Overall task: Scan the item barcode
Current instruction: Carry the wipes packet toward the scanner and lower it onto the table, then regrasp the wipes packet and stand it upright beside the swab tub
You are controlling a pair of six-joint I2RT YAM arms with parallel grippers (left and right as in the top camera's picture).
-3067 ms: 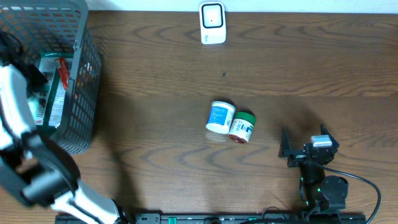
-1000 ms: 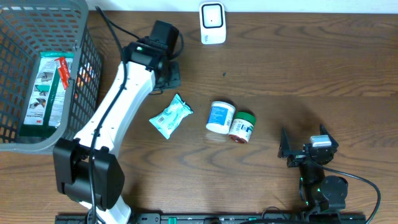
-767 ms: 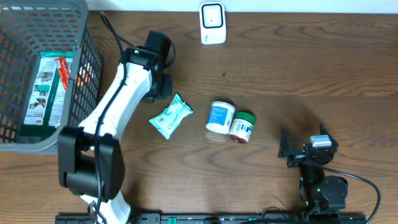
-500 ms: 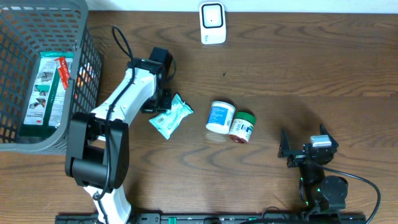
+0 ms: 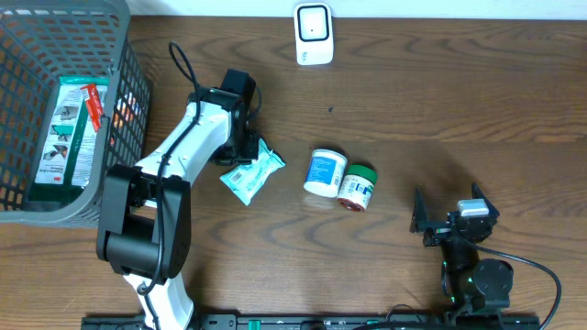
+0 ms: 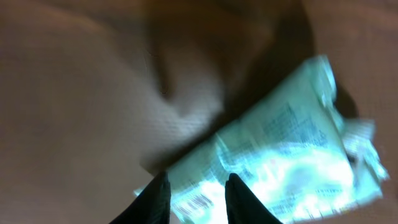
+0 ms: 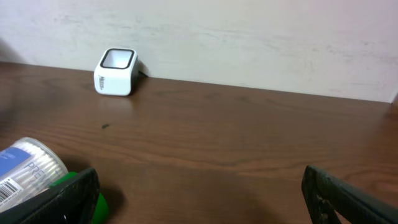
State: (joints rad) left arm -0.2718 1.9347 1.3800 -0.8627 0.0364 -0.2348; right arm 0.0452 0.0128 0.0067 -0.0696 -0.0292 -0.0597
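The light blue packet lies slanted (image 5: 253,175) and away from the white tub. My left gripper should first push it straight beside the tub (image 5: 291,171) and then reach into the basket.
A light blue crinkled packet (image 5: 253,172) lies flat on the wooden table, its printed face and a barcode near one corner showing in the left wrist view (image 6: 292,155). My left gripper (image 5: 242,152) hangs over the packet's upper left edge. Its dark fingers (image 6: 159,194) stand a narrow gap apart, and the packet shows between them, so the left gripper (image 6: 194,185) is all but shut. The white scanner (image 5: 313,34) stands at the table's far edge and also shows in the right wrist view (image 7: 115,71). My right gripper (image 5: 447,223) rests wide open at the front right, empty (image 7: 199,202).
A white tub with a blue label (image 5: 325,172) and a green-lidded tub (image 5: 358,187) lie side by side at mid-table, right of the packet. A grey mesh basket (image 5: 128,110) at the far left holds a carded package (image 5: 71,128).
The left arm swung down from the basket to the packet's upper left edge. The packet is newly on the table. The right arm is still.
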